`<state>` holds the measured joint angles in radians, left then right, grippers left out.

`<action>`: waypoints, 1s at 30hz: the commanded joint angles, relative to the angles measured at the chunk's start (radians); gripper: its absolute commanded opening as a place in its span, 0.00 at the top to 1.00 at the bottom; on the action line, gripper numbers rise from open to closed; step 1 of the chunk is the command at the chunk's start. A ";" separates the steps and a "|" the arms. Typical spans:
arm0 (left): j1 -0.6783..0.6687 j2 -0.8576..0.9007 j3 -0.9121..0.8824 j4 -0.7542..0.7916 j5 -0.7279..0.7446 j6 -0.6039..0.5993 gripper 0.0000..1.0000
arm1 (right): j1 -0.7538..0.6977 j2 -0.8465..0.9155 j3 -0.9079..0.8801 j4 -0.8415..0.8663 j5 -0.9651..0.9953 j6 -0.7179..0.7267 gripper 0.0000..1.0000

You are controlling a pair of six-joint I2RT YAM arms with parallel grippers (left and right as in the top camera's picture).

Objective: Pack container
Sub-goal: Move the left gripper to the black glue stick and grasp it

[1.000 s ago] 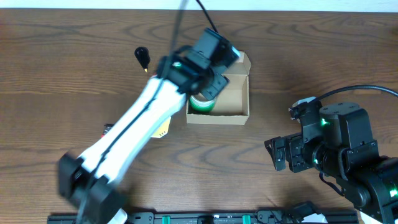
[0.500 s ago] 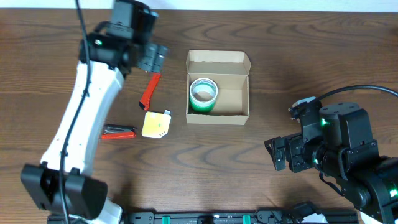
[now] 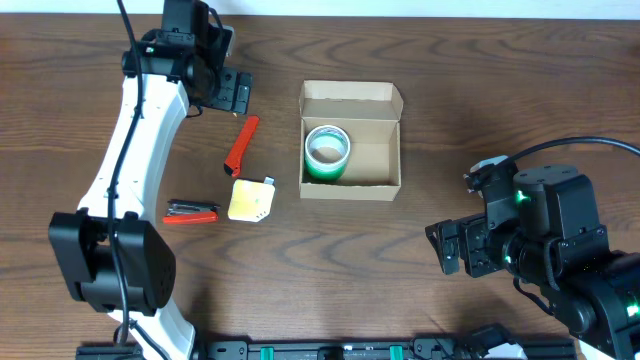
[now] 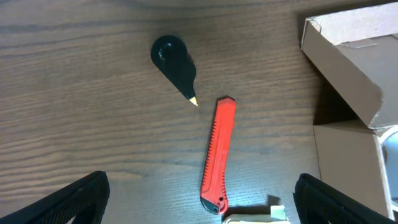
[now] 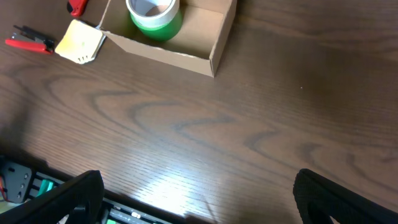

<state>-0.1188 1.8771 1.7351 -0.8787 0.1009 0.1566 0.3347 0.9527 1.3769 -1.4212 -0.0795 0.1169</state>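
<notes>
The black teardrop-shaped object (image 4: 178, 67) is lying free past the red utility knife, so my left gripper should now go down toward the round end (image 4: 168, 51) until it has one finger on each side of that end.
The tan cardboard container (image 3: 375, 162) stands open at the table's middle back, with a green tape roll (image 3: 326, 152) upright in its left half. My left gripper (image 3: 228, 92) is open and empty, left of the container, above a red utility knife (image 3: 240, 145). In the left wrist view the red utility knife (image 4: 219, 152) lies between my spread fingers (image 4: 202, 202), and the container's corner (image 4: 348, 50) shows at the right. My right gripper (image 3: 455, 248) is open and empty over bare table at the front right. The right wrist view shows the container (image 5: 168, 53) and tape roll (image 5: 154, 15) far ahead.
A yellow pad-like item (image 3: 250, 200) and a red-and-black hand tool (image 3: 190, 212) lie left of the container's front. A black teardrop-shaped object with a pale tip (image 4: 173, 59) lies beyond the knife. A dark rail (image 3: 330, 350) runs along the front edge.
My left arm has swung from over the container to the back left, leaving the green tape roll inside. The right arm has not moved.
</notes>
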 commanded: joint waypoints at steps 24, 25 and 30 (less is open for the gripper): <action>0.003 0.241 0.044 0.225 -0.168 -0.277 0.05 | -0.007 -0.005 -0.001 -0.002 -0.007 -0.010 0.01; 0.003 0.275 0.073 0.225 -0.168 -0.277 0.05 | -0.007 -0.005 -0.001 -0.002 -0.007 -0.010 0.01; 0.005 0.419 0.241 0.170 -0.176 -0.311 0.05 | -0.007 -0.005 -0.001 -0.002 -0.007 -0.010 0.01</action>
<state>-0.1188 2.2459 1.8778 -0.6926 -0.0540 -0.1101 0.3347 0.9527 1.3769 -1.4216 -0.0795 0.1169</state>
